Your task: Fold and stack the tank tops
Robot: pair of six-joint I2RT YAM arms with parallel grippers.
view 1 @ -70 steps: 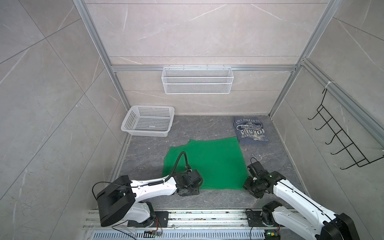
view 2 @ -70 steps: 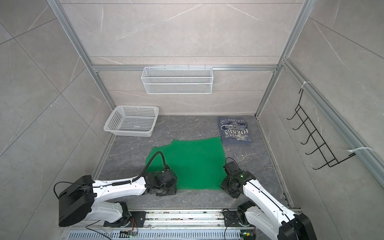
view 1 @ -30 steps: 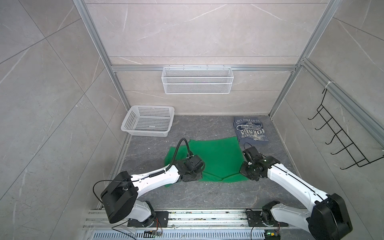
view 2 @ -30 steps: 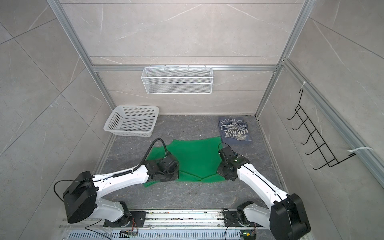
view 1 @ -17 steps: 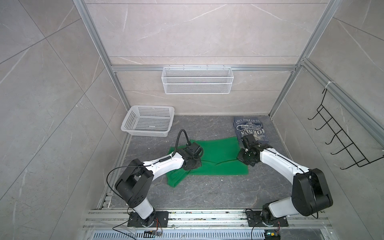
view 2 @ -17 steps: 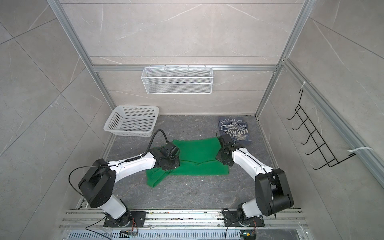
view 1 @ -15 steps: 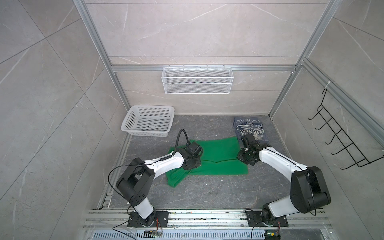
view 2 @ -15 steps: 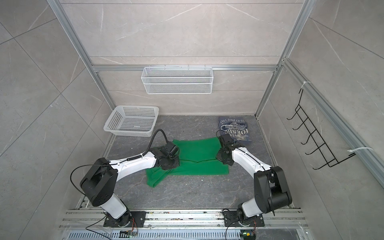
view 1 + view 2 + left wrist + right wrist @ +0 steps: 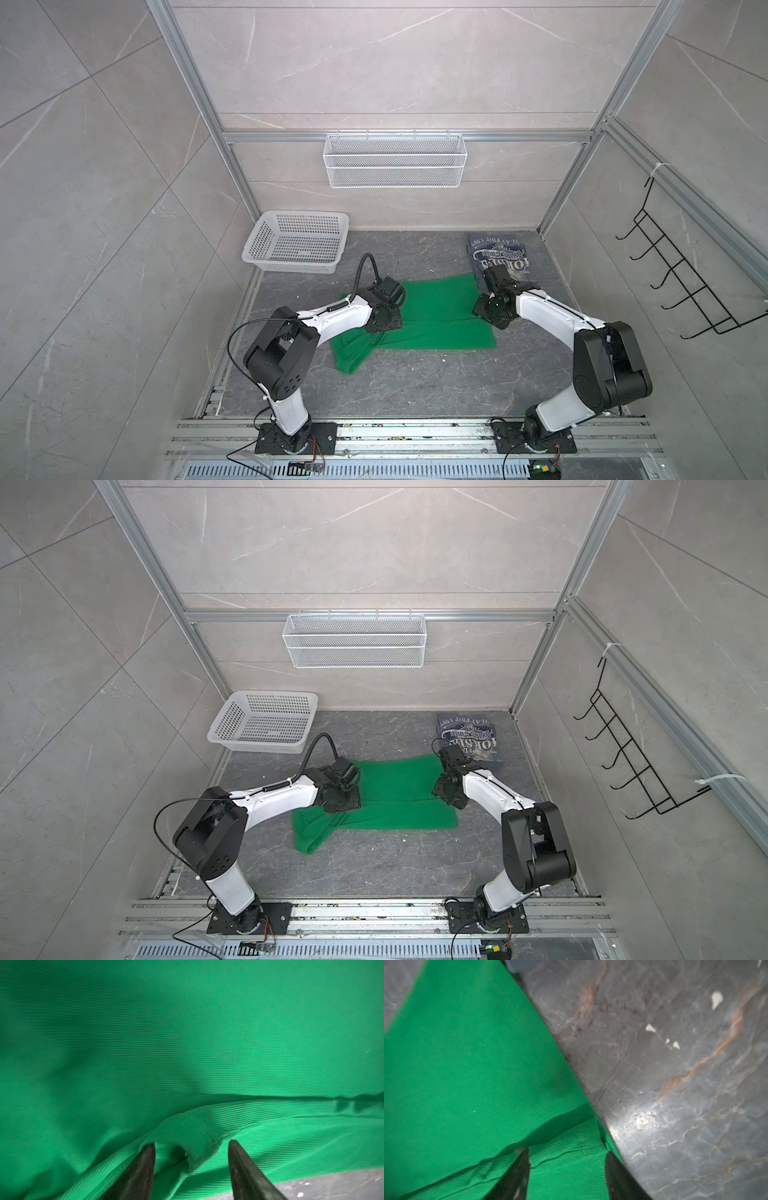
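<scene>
I can see the green tank top's bunched part (image 9: 349, 366) sticking out crooked past the tank top's front edge, so my left gripper should pull that end (image 9: 341, 344) back in line before folding further.
The bright green tank top (image 9: 440, 320) (image 9: 399, 800) lies folded over on itself mid-floor, with a bunched part (image 9: 353, 353) sticking out toward the front left. The slate-blue tank top (image 9: 500, 257) (image 9: 467, 735), with white lettering, lies folded at the back right. My left gripper (image 9: 384, 326) (image 9: 191, 1145) is low over the green top's left side, open, with a loose fold of hem between its fingers. My right gripper (image 9: 490, 318) (image 9: 568, 1153) is open over the folded hem at the green top's right edge, beside bare floor.
A white perforated basket (image 9: 297, 245) stands at the back left. A wire shelf (image 9: 395, 166) hangs on the back wall and a black hook rack (image 9: 673, 282) on the right wall. The right arm's wrist sits close to the blue top's near edge.
Both grippers carried the green top's near edge toward the back, folding it over. Their jaws, shut on the cloth before, now stand apart and the cloth lies loose.
</scene>
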